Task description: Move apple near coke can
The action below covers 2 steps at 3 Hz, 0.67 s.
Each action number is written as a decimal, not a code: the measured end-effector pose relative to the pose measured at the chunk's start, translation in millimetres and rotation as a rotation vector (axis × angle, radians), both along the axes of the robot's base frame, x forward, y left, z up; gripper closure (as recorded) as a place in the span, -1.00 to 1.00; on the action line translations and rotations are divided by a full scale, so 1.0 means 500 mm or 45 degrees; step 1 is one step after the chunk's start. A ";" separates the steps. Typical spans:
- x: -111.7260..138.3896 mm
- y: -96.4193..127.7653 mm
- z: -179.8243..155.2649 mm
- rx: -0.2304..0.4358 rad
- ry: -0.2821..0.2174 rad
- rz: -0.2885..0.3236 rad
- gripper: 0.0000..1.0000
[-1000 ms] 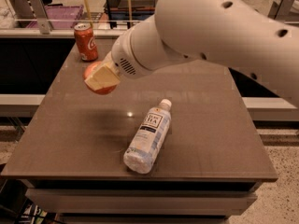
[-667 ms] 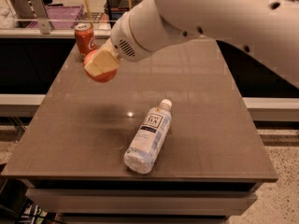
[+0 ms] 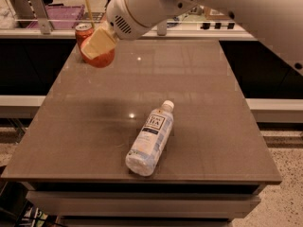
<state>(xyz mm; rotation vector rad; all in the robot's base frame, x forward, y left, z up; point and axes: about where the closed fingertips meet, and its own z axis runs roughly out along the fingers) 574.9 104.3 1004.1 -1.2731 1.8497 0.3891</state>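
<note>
The robot's gripper holds the apple (image 3: 98, 56) near the coke can, and the brown table (image 3: 126, 73) next to the can is clear, so the gripper should keep going down until the apple rests there.
The coke can (image 3: 82, 33) stands upright at the far left corner of the brown table (image 3: 203, 103); only its top and left side show. The red-orange apple (image 3: 100, 58) is held in my gripper (image 3: 98, 48), right in front of the can and partly covering it. The gripper's cream fingers (image 3: 99, 40) are shut on the apple. The apple is held well above the table surface.
A clear plastic bottle with a white label (image 3: 150, 137) lies on its side near the table's front middle. My white arm (image 3: 199, 4) reaches in from the upper right. A counter with a purple tray (image 3: 57, 21) lies behind the table.
The gripper has carried the apple further back and left, from mid-left of the table to right in front of the coke can.
</note>
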 end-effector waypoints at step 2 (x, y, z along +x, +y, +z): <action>0.069 0.000 -0.015 0.020 -0.001 -0.043 1.00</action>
